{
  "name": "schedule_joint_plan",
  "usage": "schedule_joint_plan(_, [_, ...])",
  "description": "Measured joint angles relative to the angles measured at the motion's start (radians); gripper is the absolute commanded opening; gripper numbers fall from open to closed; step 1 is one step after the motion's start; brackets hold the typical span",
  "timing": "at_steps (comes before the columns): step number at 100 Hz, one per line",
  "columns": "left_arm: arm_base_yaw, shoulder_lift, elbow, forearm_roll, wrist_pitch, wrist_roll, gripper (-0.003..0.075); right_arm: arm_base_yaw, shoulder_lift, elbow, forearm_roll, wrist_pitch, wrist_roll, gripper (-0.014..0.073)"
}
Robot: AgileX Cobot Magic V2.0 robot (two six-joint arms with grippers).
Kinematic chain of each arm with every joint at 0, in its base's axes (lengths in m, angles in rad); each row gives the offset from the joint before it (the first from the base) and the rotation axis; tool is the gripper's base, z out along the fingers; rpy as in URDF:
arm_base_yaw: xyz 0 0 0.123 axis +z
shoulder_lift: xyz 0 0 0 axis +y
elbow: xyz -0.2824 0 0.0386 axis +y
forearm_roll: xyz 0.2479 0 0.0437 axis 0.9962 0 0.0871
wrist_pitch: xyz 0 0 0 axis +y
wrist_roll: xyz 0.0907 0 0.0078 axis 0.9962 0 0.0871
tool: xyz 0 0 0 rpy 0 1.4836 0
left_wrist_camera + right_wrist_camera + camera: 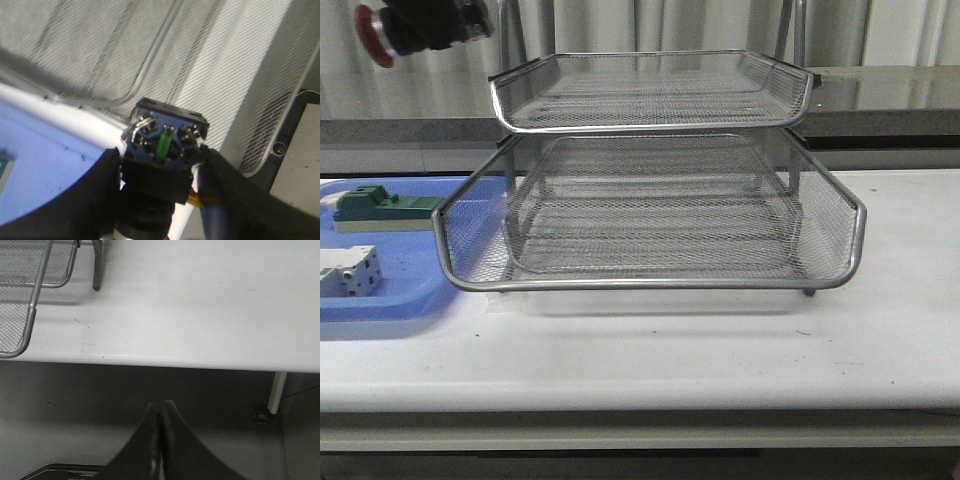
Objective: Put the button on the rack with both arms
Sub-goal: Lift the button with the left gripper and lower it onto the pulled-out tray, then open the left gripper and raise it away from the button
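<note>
The button point(418, 26) hangs along the length of the rack and the lower tray point(623, 245) is empty, so the robot's left gripper should go on moving there until the button lies on the tray's mesh.
The button point(395, 30) hangs at the top left of the front view, red head to the left, above and left of the rack's point(650, 180) top tray. My left gripper point(162, 165) is shut on the button point(162, 145); its blue rear block with metal terminals faces the camera, and the rack's mesh point(125, 55) lies beyond it. In the front view only part of the gripper shows, at the frame's top edge. My right gripper point(160, 412) is shut and empty, in front of the table's front edge, off the rack's right front corner point(20, 315).
A flat blue tray point(390, 290) lies left of the rack, holding a green-topped block point(380, 207) and a white terminal block point(350, 272). The white table point(720, 340) runs along the front. A table leg point(276, 390) shows in the right wrist view.
</note>
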Motion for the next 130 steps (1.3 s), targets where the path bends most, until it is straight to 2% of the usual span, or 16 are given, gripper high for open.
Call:
schedule_joint_plan(27, [-0.188, 0.078, 0.002, -0.025, 0.000, 0.000, -0.0020, 0.000, 0.000, 0.000, 0.000, 0.000, 0.000, -0.0068])
schedule_joint_plan(52, [-0.260, 0.191, 0.004, -0.025, -0.090, 0.000, -0.0016, 0.000, 0.000, 0.000, 0.000, 0.000, 0.000, -0.0068])
schedule_joint_plan(59, [-0.268, 0.213, 0.004, -0.025, -0.105, 0.000, 0.0027, 0.000, 0.000, 0.000, 0.000, 0.000, 0.000, -0.0068])
schedule_joint_plan(63, [-0.272, 0.222, 0.004, -0.025, -0.111, 0.000, 0.0076, 0.000, 0.000, 0.000, 0.000, 0.000, 0.000, -0.0068])
schedule_joint_plan(78, [-0.278, 0.242, 0.004, -0.025, -0.117, 0.000, 0.0330, 0.000, 0.000, 0.000, 0.000, 0.000, 0.000, -0.0068])
schedule_joint_plan(88, [-0.279, 0.242, 0.004, -0.025, -0.129, 0.000, 0.0442, 0.000, 0.000, 0.000, 0.000, 0.000, 0.000, -0.0068])
schedule_joint_plan(130, [-0.279, 0.242, 0.002, -0.025, -0.134, 0.000, 0.0455, 0.000, 0.000, 0.000, 0.000, 0.000, 0.000, -0.0068])
